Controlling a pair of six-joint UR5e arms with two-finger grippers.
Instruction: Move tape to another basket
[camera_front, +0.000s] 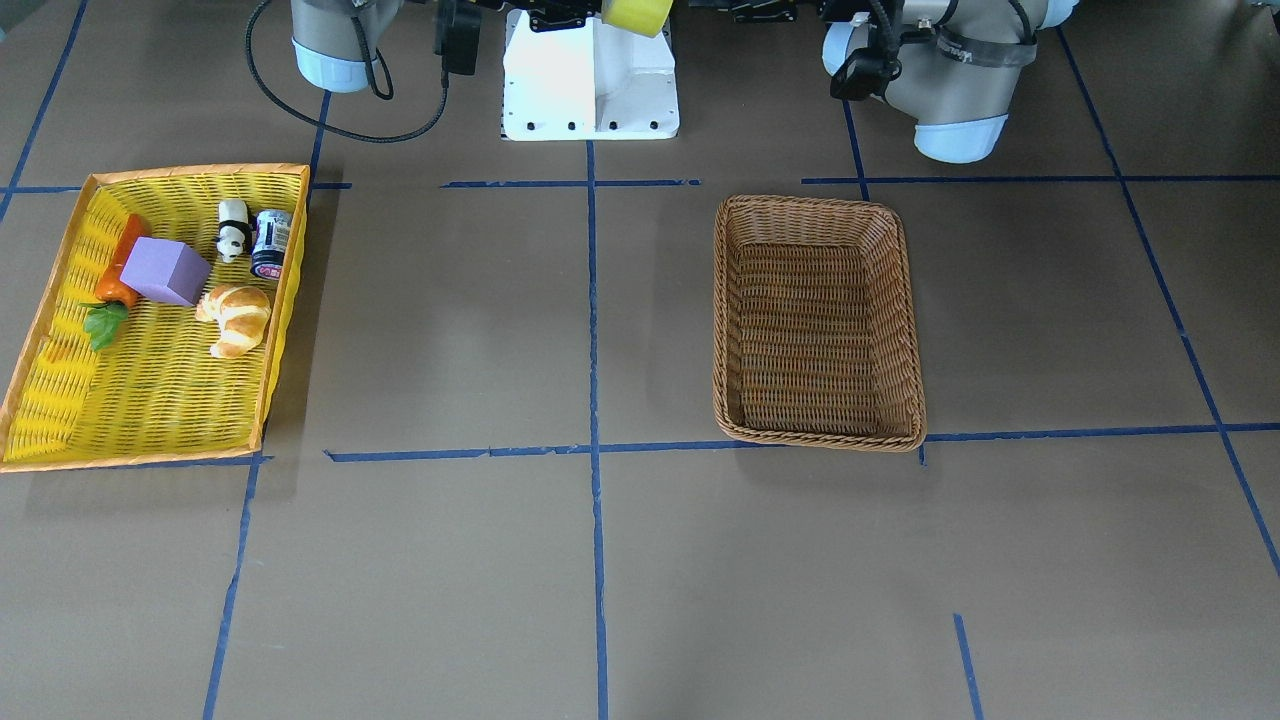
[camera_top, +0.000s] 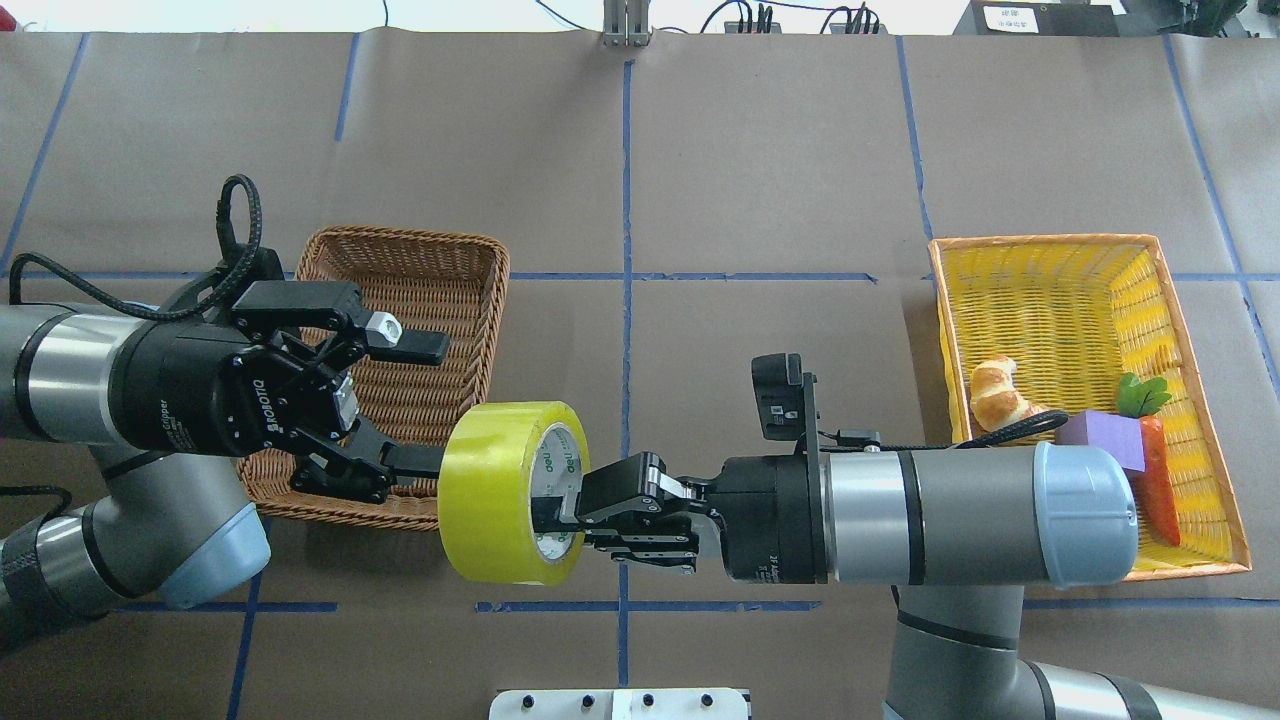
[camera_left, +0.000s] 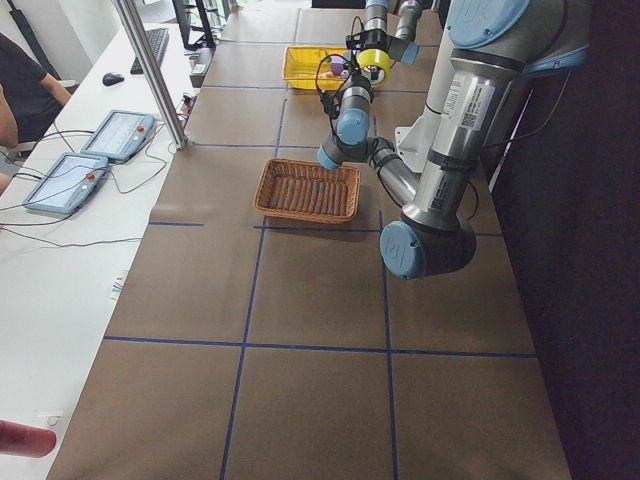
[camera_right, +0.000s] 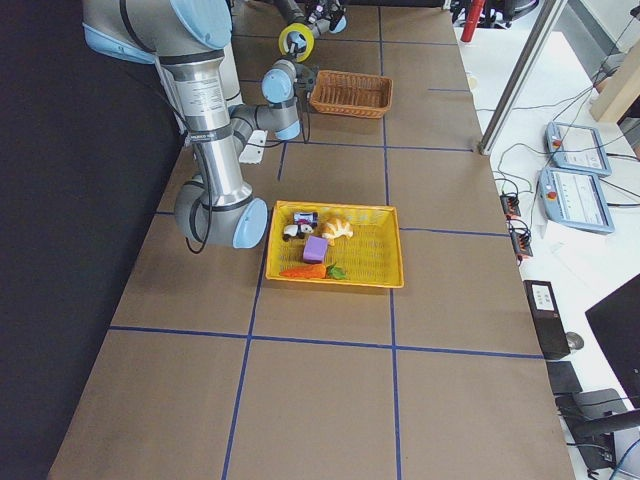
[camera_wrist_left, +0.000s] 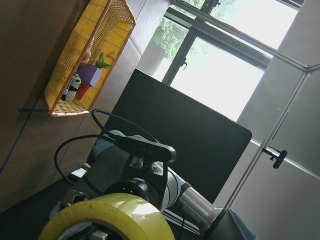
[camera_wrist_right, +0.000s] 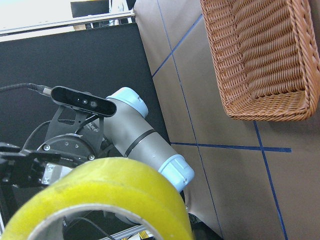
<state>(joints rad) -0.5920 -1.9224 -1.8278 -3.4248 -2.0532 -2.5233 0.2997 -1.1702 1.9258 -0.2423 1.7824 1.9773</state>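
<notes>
I expect the tape (camera_front: 637, 13) to come to rest flat with its core facing up when I lower it into the brown wicker basket, because it has a flat ring-shaped side (camera_wrist_left: 79, 214).
The tape (camera_top: 495, 490), a wide yellow roll with a white core, hangs in the air above the table near the robot's base. My right gripper (camera_top: 575, 530) is shut on its rim from the right, one finger inside the core. My left gripper (camera_top: 435, 405) is open just left of the roll, and its lower finger (camera_top: 405, 462) reaches the roll's left side. The tape fills the bottom of the left wrist view (camera_wrist_left: 110, 217) and the right wrist view (camera_wrist_right: 110, 195). The brown wicker basket (camera_top: 420, 260) lies under the left gripper; the front-facing view (camera_front: 815, 205) shows nothing in it.
A yellow woven tray (camera_top: 1040, 240) with an orange rim lies on my right side. It holds a croissant (camera_top: 1000, 392), a purple block (camera_top: 1105, 435), a carrot (camera_top: 1158, 480), a panda figure (camera_front: 233, 228) and a small can (camera_front: 270, 243). The white robot base (camera_front: 590, 80) stands at the table's edge.
</notes>
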